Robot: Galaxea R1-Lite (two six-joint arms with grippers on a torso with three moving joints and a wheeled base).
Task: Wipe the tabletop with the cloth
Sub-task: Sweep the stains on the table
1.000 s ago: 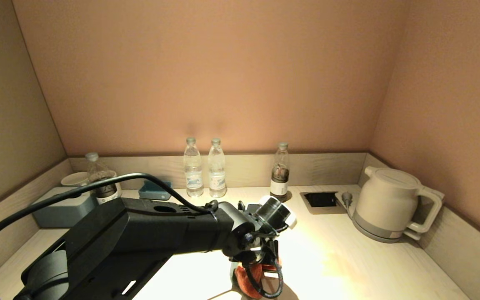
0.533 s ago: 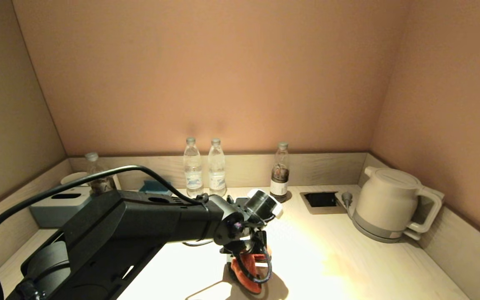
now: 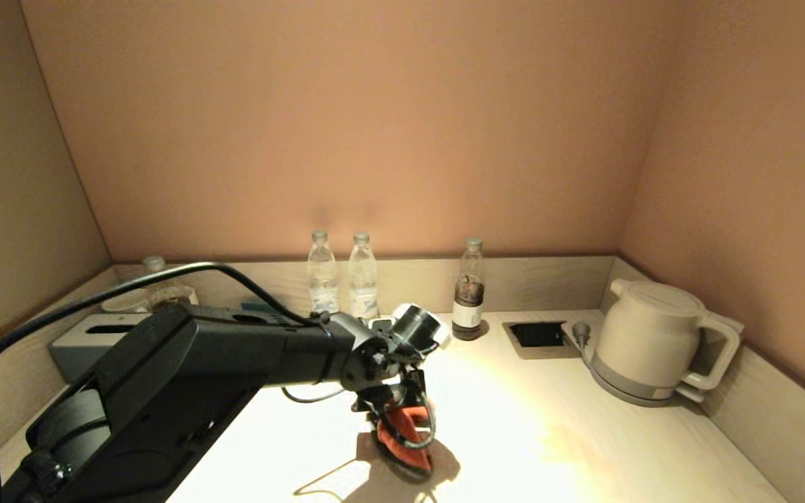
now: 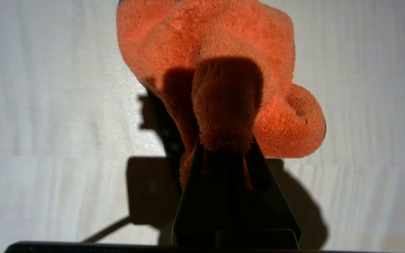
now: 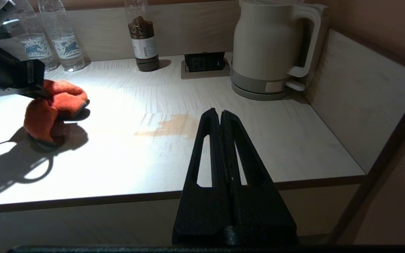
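Observation:
The tan stain [image 5: 173, 126] is past the cloth, on the right gripper's side, so the robot's left gripper should carry the cloth over and put it down near the stain.
An orange fluffy cloth [image 3: 406, 434] is bunched on the pale wooden tabletop [image 3: 528, 426], left of centre. My left gripper [image 3: 395, 409] points down and is shut on the cloth's top fold, pressing it on the table. The left wrist view shows the cloth [image 4: 230, 66] pinched between the dark fingers [image 4: 188, 196]. The right wrist view shows the cloth [image 5: 53, 105] and a tan stain [image 5: 169, 127] on the tabletop to its right. My right gripper [image 5: 220, 114] is shut and empty, parked off the table's front edge.
Two clear water bottles [image 3: 343, 283] and a dark-filled bottle [image 3: 469, 290] stand along the back edge. A white kettle [image 3: 654, 342] sits at the right by a socket recess [image 3: 539, 334]. A grey box [image 3: 95, 342] with a cup and bottle is at the far left.
My left gripper has dragged the cloth to the left and away from me across the tabletop. The right arm has not moved.

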